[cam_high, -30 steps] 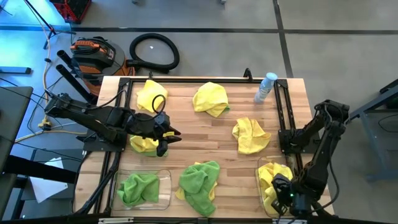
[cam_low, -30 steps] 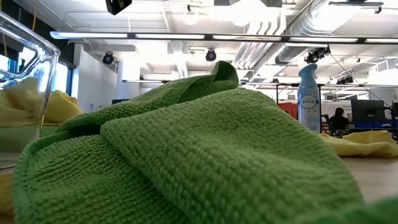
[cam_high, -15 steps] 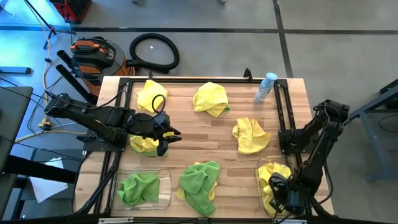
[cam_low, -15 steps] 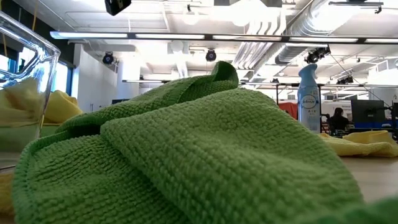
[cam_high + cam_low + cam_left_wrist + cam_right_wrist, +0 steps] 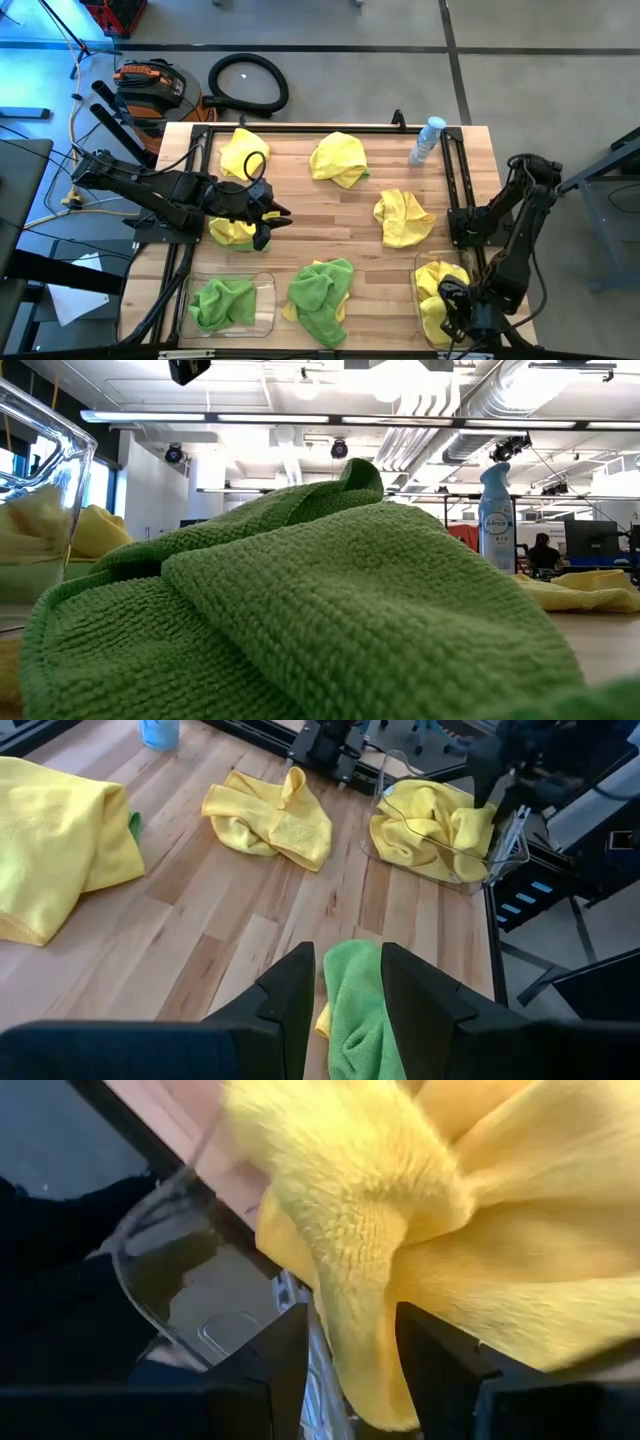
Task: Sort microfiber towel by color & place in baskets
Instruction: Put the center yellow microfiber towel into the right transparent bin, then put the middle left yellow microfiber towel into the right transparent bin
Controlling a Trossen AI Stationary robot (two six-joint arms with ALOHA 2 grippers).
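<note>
Next, I tuck a fold of the yellow towel (image 5: 362,1315) down inside the basket (image 5: 440,290) with my right gripper before it leaves, because the fold is standing up against the basket's rim.
My right gripper (image 5: 452,312) hangs open over the right basket (image 5: 418,272) at the table's near right. That basket holds a yellow towel (image 5: 440,285), and a fold of it (image 5: 350,1230) rises between the fingers. My left gripper (image 5: 272,222) stands open above the table's left middle, beside a yellow towel (image 5: 230,233), touching nothing. The left basket (image 5: 266,300) holds a green towel (image 5: 222,302). Another green towel (image 5: 322,290) lies on the table between the baskets. Four more yellow towels (image 5: 338,158) lie spread over the wood. My right gripper has risen a little over the basket, one finger (image 5: 285,1360) on each side of an upright fold (image 5: 355,1350) of the yellow towel. The fold fills the gap. I cannot tell whether the pads touch it. The rest of the towel lies in the basket.
A clear spray bottle with a blue cap (image 5: 428,140) stands at the far right corner. Dark frame rails (image 5: 455,190) run along the table's left and right sides. In the low view the green towel (image 5: 330,610) blocks most of the sight.
My right gripper has shifted a little toward the table's left over the right basket, and its arm's elbow has moved slightly toward the far edge. The yellow towel stays in the basket.
</note>
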